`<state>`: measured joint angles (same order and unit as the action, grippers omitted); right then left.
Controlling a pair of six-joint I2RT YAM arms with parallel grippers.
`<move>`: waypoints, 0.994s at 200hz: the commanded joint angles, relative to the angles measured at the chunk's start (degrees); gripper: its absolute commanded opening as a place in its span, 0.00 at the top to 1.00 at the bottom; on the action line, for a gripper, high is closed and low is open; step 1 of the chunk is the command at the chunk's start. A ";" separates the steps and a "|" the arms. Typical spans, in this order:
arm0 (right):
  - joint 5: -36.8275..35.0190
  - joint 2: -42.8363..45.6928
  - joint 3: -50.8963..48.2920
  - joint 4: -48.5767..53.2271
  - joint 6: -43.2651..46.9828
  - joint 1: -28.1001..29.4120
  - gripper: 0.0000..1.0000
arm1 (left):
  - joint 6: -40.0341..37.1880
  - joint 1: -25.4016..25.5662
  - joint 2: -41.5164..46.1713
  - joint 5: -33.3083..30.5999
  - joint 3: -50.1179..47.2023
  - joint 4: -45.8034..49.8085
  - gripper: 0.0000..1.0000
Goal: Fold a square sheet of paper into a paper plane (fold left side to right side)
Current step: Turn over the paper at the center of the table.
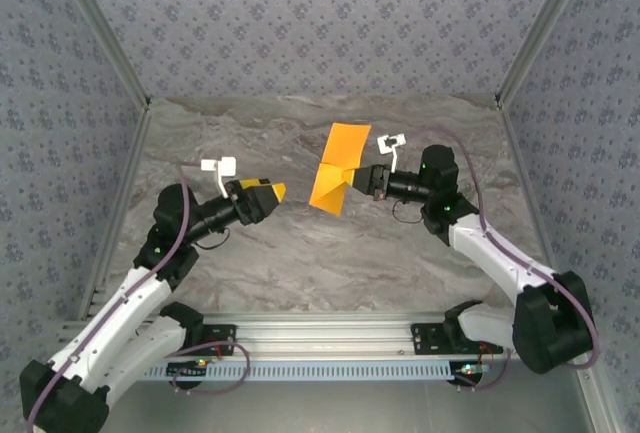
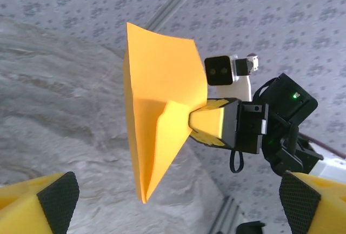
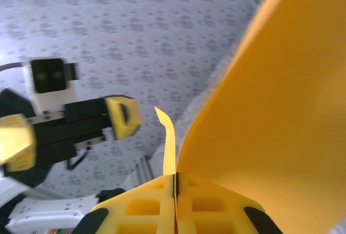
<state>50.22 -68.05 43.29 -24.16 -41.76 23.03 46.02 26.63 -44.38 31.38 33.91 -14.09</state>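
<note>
My left gripper will take the sheet of paper, which should then straighten into a flat piece, as the sheet's bends fan out from my right gripper's fingers.
The orange-yellow sheet of paper hangs in the air above the table's middle, folded into a long strip that is broad at its lower end. My right gripper is shut on the paper's right edge, its yellow jaws pressed together with the sheet between them. The wide flap curls up to the right of the jaws. My left gripper is open, a short gap left of the paper and not touching it. Its black pads stand far apart, with nothing between them.
The marble-patterned table top lies below both arms. Patterned walls close in the back and sides, with metal posts at the corners. An aluminium rail carrying the arm bases runs along the near edge.
</note>
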 commanded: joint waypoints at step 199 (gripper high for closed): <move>-0.75 6.13 11.86 14.38 4.95 11.91 0.69 | 1.86 12.41 -2.74 0.24 6.63 -8.74 0.92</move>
<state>51.18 -64.38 55.27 -15.18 -40.38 35.31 50.92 38.15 -47.59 33.26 38.13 -25.28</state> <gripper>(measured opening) 0.245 0.114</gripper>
